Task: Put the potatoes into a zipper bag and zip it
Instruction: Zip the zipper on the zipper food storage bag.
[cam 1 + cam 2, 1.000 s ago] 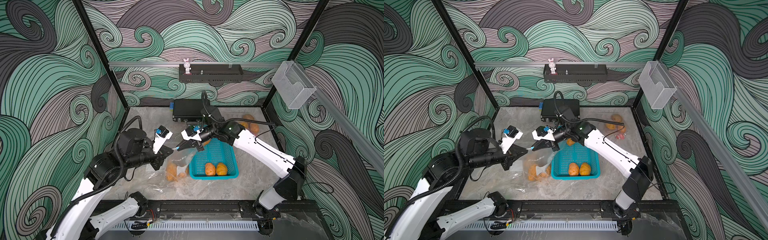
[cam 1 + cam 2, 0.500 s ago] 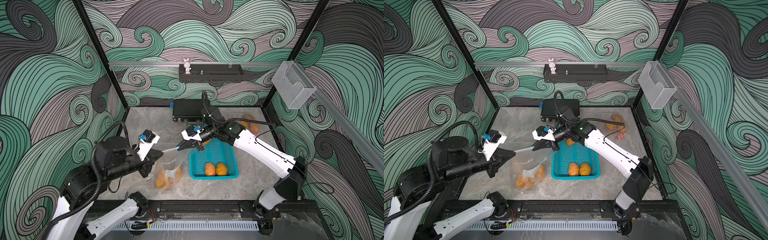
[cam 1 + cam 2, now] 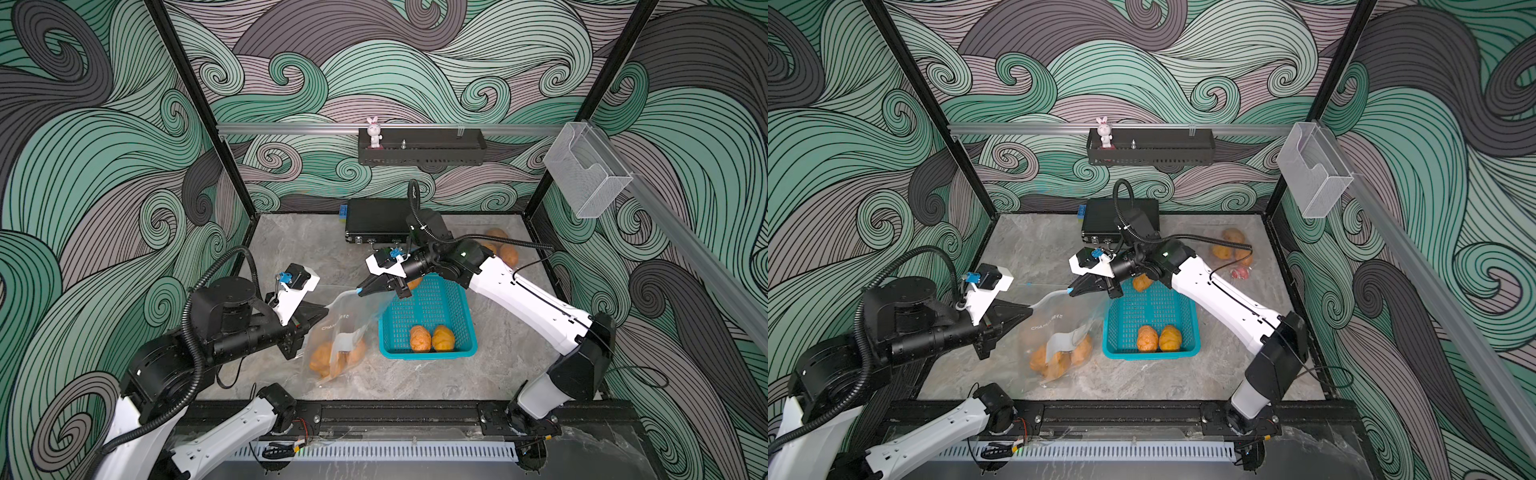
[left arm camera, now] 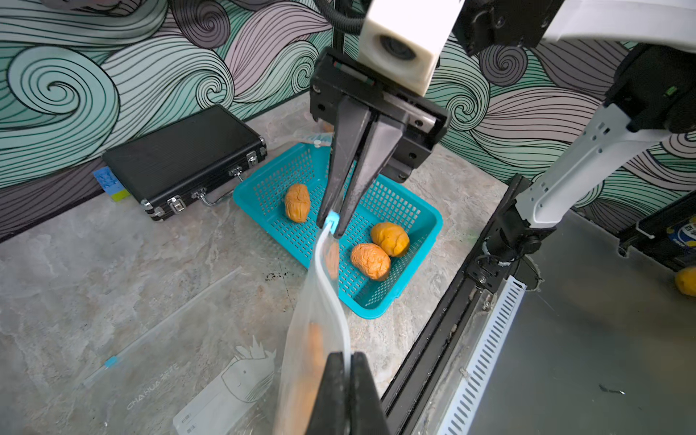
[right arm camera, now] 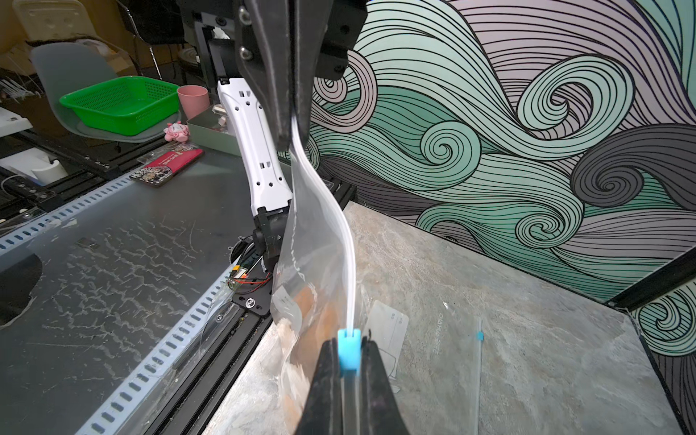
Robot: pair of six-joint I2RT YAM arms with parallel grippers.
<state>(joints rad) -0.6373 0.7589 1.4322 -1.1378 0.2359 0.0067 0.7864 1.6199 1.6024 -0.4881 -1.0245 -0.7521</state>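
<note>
The bag's zipper sags (image 3: 1049, 296) between my left gripper and the blue slider; that gripper should stay closed, keep its hold on the zipper and pull it straight.
A clear zipper bag (image 3: 347, 328) hangs between my two grippers, its bottom resting on the table with orange potatoes (image 3: 332, 358) inside. My left gripper (image 3: 326, 309) is shut on one end of the bag's top strip; in the left wrist view this gripper (image 4: 348, 356) pinches the white strip. My right gripper (image 3: 359, 291) is shut on the blue slider (image 5: 348, 352) at the strip's other end. The strip sags in a curve between them. Three more potatoes (image 4: 371, 261) lie in the teal basket (image 3: 428, 354), just right of the bag.
A black case (image 3: 378, 224) stands at the back wall. Another bag holding potatoes (image 3: 500, 249) lies at the back right. A spare empty zipper bag (image 4: 169, 339) lies flat on the table left of the hanging one. A black rail (image 3: 395, 411) runs along the front edge.
My left gripper swung left, stretching the bag's top taut, but the strip now sags. The right gripper moved slightly right and toward the back.
</note>
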